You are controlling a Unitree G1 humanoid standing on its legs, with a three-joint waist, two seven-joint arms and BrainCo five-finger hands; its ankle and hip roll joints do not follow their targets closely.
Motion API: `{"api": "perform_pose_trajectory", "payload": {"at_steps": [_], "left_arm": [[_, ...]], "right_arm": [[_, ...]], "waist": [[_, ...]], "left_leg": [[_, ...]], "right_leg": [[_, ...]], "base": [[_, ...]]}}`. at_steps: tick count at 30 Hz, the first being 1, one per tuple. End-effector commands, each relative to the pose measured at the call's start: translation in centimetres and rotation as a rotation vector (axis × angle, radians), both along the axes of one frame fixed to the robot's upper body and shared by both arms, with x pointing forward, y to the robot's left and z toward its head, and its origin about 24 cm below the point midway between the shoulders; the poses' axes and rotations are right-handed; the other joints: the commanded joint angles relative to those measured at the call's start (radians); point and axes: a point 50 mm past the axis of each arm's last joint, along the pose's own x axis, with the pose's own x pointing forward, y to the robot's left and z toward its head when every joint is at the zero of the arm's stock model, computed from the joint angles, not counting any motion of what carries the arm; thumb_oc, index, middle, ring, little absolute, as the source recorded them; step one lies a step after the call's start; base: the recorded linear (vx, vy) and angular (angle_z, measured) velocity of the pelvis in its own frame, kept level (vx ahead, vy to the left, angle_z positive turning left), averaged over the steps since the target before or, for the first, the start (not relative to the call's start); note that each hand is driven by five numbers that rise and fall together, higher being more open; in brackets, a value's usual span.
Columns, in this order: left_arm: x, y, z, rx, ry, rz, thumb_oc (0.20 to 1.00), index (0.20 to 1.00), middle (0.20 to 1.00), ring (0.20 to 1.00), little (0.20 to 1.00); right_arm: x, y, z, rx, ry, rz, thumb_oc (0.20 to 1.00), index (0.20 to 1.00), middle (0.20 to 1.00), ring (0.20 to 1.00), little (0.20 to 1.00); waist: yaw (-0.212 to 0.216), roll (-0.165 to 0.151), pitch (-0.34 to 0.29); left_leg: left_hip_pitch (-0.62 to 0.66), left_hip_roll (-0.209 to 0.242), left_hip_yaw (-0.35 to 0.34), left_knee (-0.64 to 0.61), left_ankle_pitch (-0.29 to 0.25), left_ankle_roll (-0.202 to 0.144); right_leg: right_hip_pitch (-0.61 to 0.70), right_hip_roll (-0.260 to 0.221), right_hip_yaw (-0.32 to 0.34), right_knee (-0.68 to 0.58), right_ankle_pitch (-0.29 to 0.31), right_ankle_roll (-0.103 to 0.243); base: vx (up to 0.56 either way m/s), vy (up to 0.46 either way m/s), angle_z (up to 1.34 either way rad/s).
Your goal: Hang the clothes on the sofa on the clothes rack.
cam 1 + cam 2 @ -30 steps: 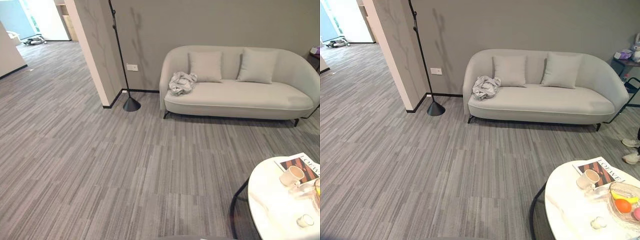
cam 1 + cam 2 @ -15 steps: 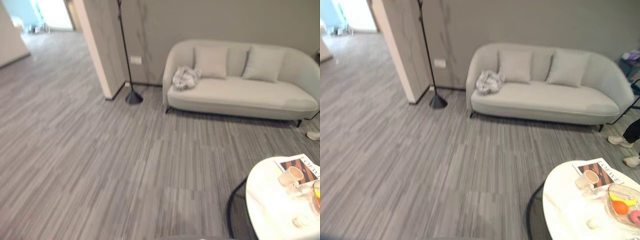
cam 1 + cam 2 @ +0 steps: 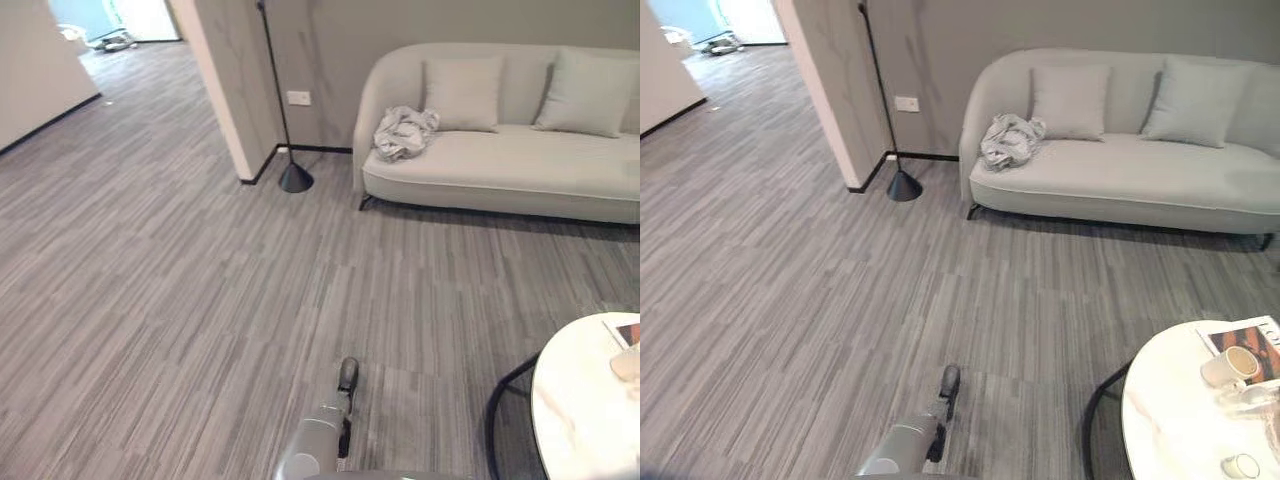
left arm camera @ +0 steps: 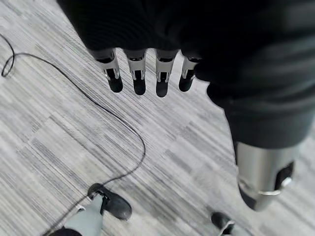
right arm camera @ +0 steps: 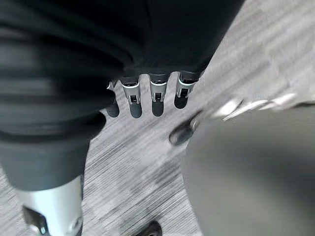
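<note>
I expect one end of the light grey garment (image 3: 404, 134) to pull straight when I stretch it, while the rest stays bunched, because its folds (image 3: 402, 124) lie crumpled in a heap.
A crumpled light grey garment (image 3: 403, 131) lies on the left end of a pale grey sofa (image 3: 520, 170) against the back wall. Left of the sofa stands the clothes rack (image 3: 279, 100), a thin black pole on a cone base (image 3: 295, 180), its top out of view. My left hand (image 4: 139, 81) hangs over the carpet, fingers straight, thumb (image 4: 261, 177) apart, holding nothing. My right hand (image 5: 156, 96) hangs likewise, open and bare, over the floor. Both hands are far from the sofa.
Two cushions (image 3: 1069, 100) (image 3: 1197, 100) lean on the sofa back. A round white table (image 3: 1180, 420) at the lower right carries a cup (image 3: 1228, 366) and a magazine (image 3: 1255, 335). A wall corner (image 3: 225, 90) juts out left of the rack; a corridor opens beyond it.
The camera has moved: the whole picture has shifted, with the sofa and rack now further right and higher. The garment lies where it was.
</note>
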Motion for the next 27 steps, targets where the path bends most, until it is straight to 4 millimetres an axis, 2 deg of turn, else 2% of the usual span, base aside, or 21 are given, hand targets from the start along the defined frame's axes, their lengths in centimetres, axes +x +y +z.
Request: {"api": "perform_pose_trajectory", "payload": {"at_steps": [1, 2, 5, 6, 7, 8, 9, 10, 11, 12, 13, 14, 15, 16, 19, 20, 21, 22, 24, 27], "left_arm": [[-1.7, -0.4, 0.3, -0.008, 0.049, -0.055, 1.0, 1.0, 1.0, 1.0, 1.0], [-2.4, -0.3, 0.4, 0.003, 0.066, -0.044, 1.0, 1.0, 1.0, 1.0, 1.0], [-0.6, 0.1, 0.2, 0.019, 0.008, -0.015, 1.0, 1.0, 1.0, 1.0, 1.0], [-0.6, 0.1, 0.2, 0.019, 0.008, -0.015, 1.0, 1.0, 1.0, 1.0, 1.0], [0.6, 0.1, 0.0, 0.022, -0.026, -0.032, 1.0, 1.0, 1.0, 1.0, 1.0], [2.8, -0.2, -0.3, 0.017, -0.087, -0.067, 1.0, 1.0, 1.0, 1.0, 1.0], [4.0, -0.2, -0.4, 0.023, -0.121, -0.091, 1.0, 1.0, 1.0, 1.0, 1.0], [5.1, -0.1, -0.4, 0.032, -0.145, -0.128, 1.0, 1.0, 1.0, 1.0, 1.0], [5.7, 0.0, -0.4, 0.042, -0.158, -0.164, 1.0, 1.0, 1.0, 1.0, 1.0], [6.0, 0.0, -0.4, 0.048, -0.166, -0.184, 1.0, 1.0, 1.0, 1.0, 1.0], [6.0, 0.0, -0.4, 0.048, -0.166, -0.184, 1.0, 1.0, 1.0, 1.0, 1.0], [5.9, 0.4, -0.3, 0.071, -0.156, -0.2, 1.0, 1.0, 1.0, 1.0, 1.0], [5.6, 0.4, -0.3, 0.07, -0.144, -0.207, 1.0, 1.0, 1.0, 1.0, 1.0], [5.5, 0.4, -0.3, 0.071, -0.144, -0.207, 1.0, 1.0, 1.0, 1.0, 1.0], [4.5, 0.1, -0.3, 0.052, -0.109, -0.246, 1.0, 1.0, 1.0, 1.0, 1.0], [4.6, 0.0, -0.3, 0.048, -0.11, -0.255, 1.0, 1.0, 1.0, 1.0, 1.0], [4.5, 0.0, -0.3, 0.048, -0.109, -0.255, 1.0, 1.0, 1.0, 1.0, 1.0], [4.6, -0.1, -0.4, 0.041, -0.108, -0.279, 1.0, 1.0, 1.0, 1.0, 1.0], [4.6, -0.1, -0.4, 0.041, -0.101, -0.3, 1.0, 1.0, 1.0, 1.0, 1.0], [4.4, 0.4, -0.2, 0.052, -0.079, -0.312, 1.0, 1.0, 1.0, 1.0, 1.0]], "right_arm": [[-3.8, 0.4, 0.2, 0.018, 0.098, -0.017, 1.0, 1.0, 1.0, 1.0, 1.0], [-4.8, 0.5, 0.3, 0.028, 0.125, -0.026, 1.0, 1.0, 1.0, 1.0, 1.0], [-5.1, 0.1, 0.4, 0.017, 0.136, -0.056, 1.0, 1.0, 1.0, 1.0, 1.0], [-5.1, 0.1, 0.4, 0.017, 0.135, -0.056, 1.0, 1.0, 1.0, 1.0, 1.0], [-4.7, -0.2, 0.4, 0.008, 0.127, -0.058, 1.0, 1.0, 1.0, 1.0, 1.0], [-3.4, -0.8, 0.4, -0.016, 0.091, -0.046, 1.0, 1.0, 1.0, 1.0, 1.0], [-2.2, -1.1, 0.3, -0.03, 0.058, -0.025, 1.0, 1.0, 1.0, 1.0, 1.0], [-1.2, -0.8, 0.2, -0.03, 0.031, -0.008, 1.0, 1.0, 1.0, 1.0, 1.0], [0.1, -0.6, 0.1, -0.031, -0.006, 0.015, 1.0, 1.0, 1.0, 1.0, 1.0], [1.5, 0.0, 0.0, -0.025, -0.054, 0.036, 1.0, 1.0, 1.0, 1.0, 1.0], [1.5, 0.0, 0.0, -0.025, -0.054, 0.036, 1.0, 1.0, 1.0, 1.0, 1.0], [4.2, 0.2, 0.1, -0.041, -0.16, 0.056, 1.0, 1.0, 1.0, 1.0, 1.0], [4.5, 0.3, 0.1, -0.038, -0.172, 0.052, 1.0, 1.0, 1.0, 1.0, 1.0], [4.4, 0.3, 0.1, -0.037, -0.172, 0.052, 1.0, 1.0, 1.0, 1.0, 1.0], [4.8, 0.6, 0.1, -0.028, -0.198, 0.039, 1.0, 1.0, 1.0, 1.0, 1.0], [5.1, 0.5, 0.2, -0.028, -0.207, 0.031, 1.0, 1.0, 1.0, 1.0, 1.0], [5.0, 0.5, 0.2, -0.029, -0.207, 0.031, 1.0, 1.0, 1.0, 1.0, 1.0], [5.7, 0.9, 0.2, -0.014, -0.23, 0.031, 1.0, 1.0, 1.0, 1.0, 1.0], [6.0, 0.9, 0.2, -0.01, -0.243, 0.015, 1.0, 1.0, 1.0, 1.0, 1.0], [6.3, 1.1, 0.3, -0.001, -0.254, -0.004, 1.0, 1.0, 1.0, 1.0, 1.0]], "waist": [[0.028, 0.025, -0.187], [0.02, 0.02, -0.216], [0.021, 0.034, -0.248], [0.021, 0.033, -0.244], [0.02, 0.043, -0.247], [0.013, 0.087, -0.224], [0.003, 0.123, -0.203], [-0.016, 0.151, -0.18], [-0.033, 0.165, -0.156], [-0.051, 0.175, -0.139], [-0.051, 0.176, -0.139], [-0.098, 0.178, -0.105], [-0.109, 0.173, -0.1], [-0.113, 0.174, -0.093], [-0.153, 0.178, -0.076], [-0.163, 0.18, -0.072], [-0.164, 0.184, -0.07], [-0.179, 0.194, -0.06], [-0.195, 0.207, -0.05], [-0.221, 0.209, -0.053]], "left_leg": [[-0.091, -0.006, -0.042, -0.163, 0.098, 0.006], [-0.069, -0.016, -0.046, -0.15, 0.1, 0.008], [0.015, -0.005, -0.054, -0.159, 0.094, 0.008], [0.02, -0.006, -0.053, -0.162, 0.095, 0.008], [0.059, -0.006, -0.057, -0.169, 0.095, 0.011], [0.166, -0.005, -0.065, -0.193, 0.095, 0.021], [0.223, 0.001, -0.077, -0.209, 0.094, 0.029], [0.29, 0.01, -0.084, -0.236, 0.087, 0.034], [0.342, 0.009, -0.095, -0.244, 0.085, 0.037], [0.393, 0.009, -0.108, -0.259, 0.079, 0.041], [0.393, 0.009, -0.108, -0.259, 0.079, 0.041], [0.466, 0.005, -0.119, -0.268, 0.074, 0.041], [0.481, 0.004, -0.12, -0.27, 0.068, 0.039], [0.492, 0.004, -0.123, -0.273, 0.067, 0.039], [0.553, 0.017, -0.152, -0.282, 0.034, 0.041], [0.562, 0.023, -0.159, -0.284, 0.027, 0.042], [0.568, 0.027, -0.16, -0.285, 0.024, 0.042], [0.596, 0.049, -0.168, -0.29, 0.013, 0.041], [0.632, 0.076, -0.183, -0.297, 0.0, 0.04], [0.678, 0.122, -0.218, -0.305, -0.015, 0.045]], "right_leg": [[0.017, 0.015, 0.028, 0.074, 0.404, 0.143], [0.014, -0.002, 0.021, 0.098, 0.42, 0.138], [-0.016, -0.03, -0.018, 0.192, 0.432, 0.139], [-0.013, -0.032, -0.018, 0.193, 0.43, 0.139], [-0.022, -0.038, -0.032, 0.235, 0.443, 0.136], [-0.065, -0.055, -0.072, 0.431, 0.447, 0.117], [-0.132, -0.057, -0.099, 0.55, 0.433, 0.098], [-0.198, -0.039, -0.113, 0.62, 0.399, 0.091], [-0.254, -0.007, -0.113, 0.654, 0.376, 0.09], [-0.306, 0.032, -0.116, 0.672, 0.337, 0.097], [-0.306, 0.033, -0.116, 0.672, 0.338, 0.097], [-0.441, 0.093, -0.151, 0.539, 0.326, 0.141], [-0.457, 0.09, -0.159, 0.473, 0.33, 0.149], [-0.446, 0.089, -0.163, 0.472, 0.326, 0.149], [-0.526, 0.064, -0.159, 0.212, 0.344, 0.172], [-0.561, 0.047, -0.155, 0.16, 0.351, 0.18], [-0.554, 0.051, -0.158, 0.157, 0.35, 0.18], [-0.63, 0.009, -0.176, 0.078, 0.367, 0.195], [-0.676, -0.015, -0.169, 0.028, 0.381, 0.201], [-0.729, -0.058, -0.099, 0.025, 0.41, 0.213]], "base": [[0.88, 0.346, -0.38], [0.62, 0.26, -0.01], [0.59, 0.226, -0.08], [0.41, 0.189, 0.11], [0.57, 0.367, 0.11], [0.73, 0.522, -0.07], [0.68, 0.533, -0.3], [0.47, 0.334, -0.55], [0.43, 0.227, -0.47], [0.29, 0.116, -0.18], [0.48, 0.036, 0.35], [0.49, -0.04, 0.36], [0.49, -0.042, 0.09], [0.27, -0.062, -0.34], [0.38, -0.077, -0.32], [0.25, -0.045, 0.29], [0.33, -0.084, 0.44], [0.35, -0.097, 0.41], [0.4, -0.126, 0.31], [0.4, -0.177, 0.47]]}}
